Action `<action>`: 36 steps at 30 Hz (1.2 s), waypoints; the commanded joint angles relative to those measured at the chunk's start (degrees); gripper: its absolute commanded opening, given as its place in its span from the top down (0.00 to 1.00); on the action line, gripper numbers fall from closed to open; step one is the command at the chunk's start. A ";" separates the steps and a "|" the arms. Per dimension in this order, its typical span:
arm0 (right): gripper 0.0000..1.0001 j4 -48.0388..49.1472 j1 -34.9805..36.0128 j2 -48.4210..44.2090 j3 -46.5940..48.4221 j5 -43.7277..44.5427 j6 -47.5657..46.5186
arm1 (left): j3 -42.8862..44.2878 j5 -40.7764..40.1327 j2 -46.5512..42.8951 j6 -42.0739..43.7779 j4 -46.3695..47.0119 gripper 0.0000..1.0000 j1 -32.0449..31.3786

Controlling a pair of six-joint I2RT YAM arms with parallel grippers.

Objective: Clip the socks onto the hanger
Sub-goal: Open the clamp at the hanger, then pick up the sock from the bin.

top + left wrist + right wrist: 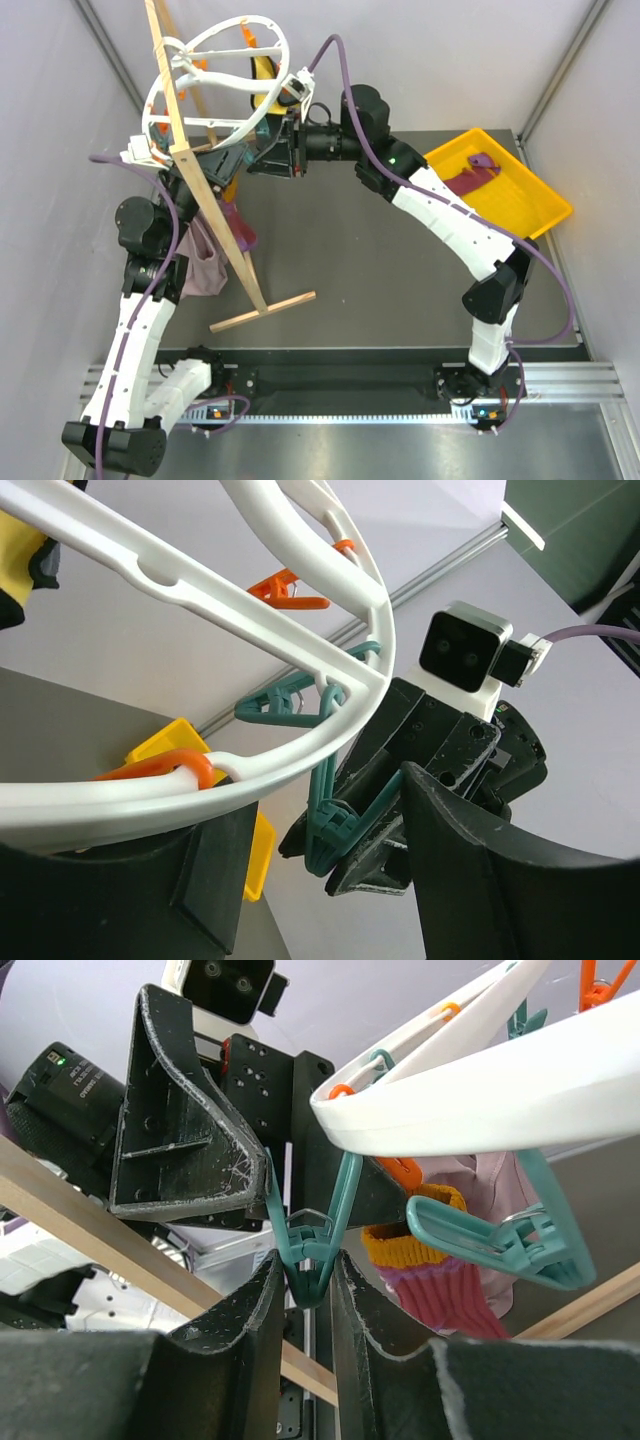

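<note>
The maroon sock (472,178) is in reach of my right gripper only, but my right gripper is holding the teal clip (312,1237). So my left gripper should hold the clip while my right gripper gets the sock.
The white wheel-shaped hanger (215,70) hangs tilted on the wooden stand at the back left. My right gripper (305,1260) is shut on a teal clip (312,1245) that dangles from the hanger's rim (480,1080); the same clip shows in the left wrist view (325,820). My left gripper (325,795) is open right opposite, with the rim (250,770) lying over its left finger. One sock (440,1280), pink ribbed with an orange cuff, hangs under the rim beside a second teal clip (500,1240). The other maroon sock (478,172) lies in the yellow tray.
The wooden stand (215,215) leans across the left side, with its foot bar on the table. A pale mauve cloth (205,262) hangs beside it. The yellow tray (530,195) sits at the right back. A yellow-and-black garment (263,70) hangs behind the hanger.
</note>
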 commanded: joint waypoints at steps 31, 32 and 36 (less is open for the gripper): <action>0.00 -0.26 -12.46 -18.75 -20.37 13.85 -2.09 | 5.02 -3.20 0.50 5.27 -6.75 1.00 0.08; 0.00 -1.83 -14.14 -20.35 -23.69 15.95 -3.05 | 5.02 -3.38 0.32 5.45 -7.10 1.00 0.08; 0.00 -8.86 -23.54 -27.21 -30.39 36.51 -5.52 | 5.37 -4.61 0.14 5.98 -9.03 1.00 0.08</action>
